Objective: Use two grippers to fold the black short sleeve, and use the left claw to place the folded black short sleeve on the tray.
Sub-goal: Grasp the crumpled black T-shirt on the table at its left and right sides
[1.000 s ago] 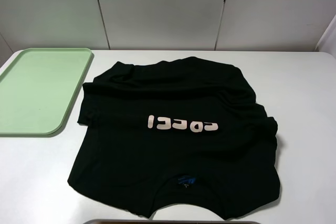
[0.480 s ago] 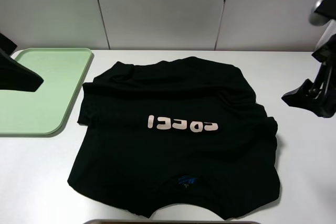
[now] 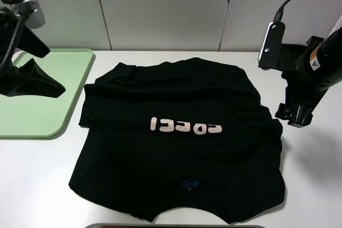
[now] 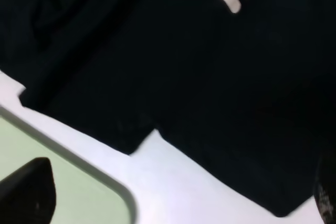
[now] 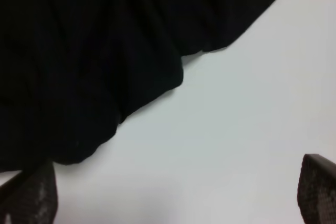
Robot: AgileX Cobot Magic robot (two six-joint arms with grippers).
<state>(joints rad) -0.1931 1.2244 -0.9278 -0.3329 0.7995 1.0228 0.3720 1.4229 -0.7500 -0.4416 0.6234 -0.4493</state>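
Note:
My open right gripper should go on going down because the black short sleeve's side edge (image 3: 278, 133) lies free beside it. It should move toward that edge (image 5: 116, 123) until my fingers close on it.
The black short sleeve (image 3: 181, 148) lies spread flat on the white table, with pink lettering (image 3: 185, 126) across it and a blue neck label (image 3: 189, 184) toward the front edge. The pale green tray (image 3: 37, 116) lies to its left. My left gripper (image 3: 45, 85) hovers over the tray, open and empty. In the left wrist view (image 4: 178, 195) its fingers (image 4: 29, 192) stand wide apart, with the shirt's edge (image 4: 131, 129) and the tray's corner (image 4: 68, 187) in sight. My right gripper (image 3: 294, 115) hangs just right of the shirt's sleeve, open and empty. It shows open in the right wrist view (image 5: 173, 192) too, over bare table beside the shirt's edge (image 5: 105, 77).
White wall panels (image 3: 165, 9) stand behind the table. Bare white table (image 3: 315, 185) lies to the right of the shirt and in front of the tray (image 3: 32, 185). A dark strip (image 3: 160, 226) shows at the front edge.
Both arms have come into view from the sides. The left one has moved in over the tray, the right one down beside the shirt's right sleeve. The shirt has not moved.

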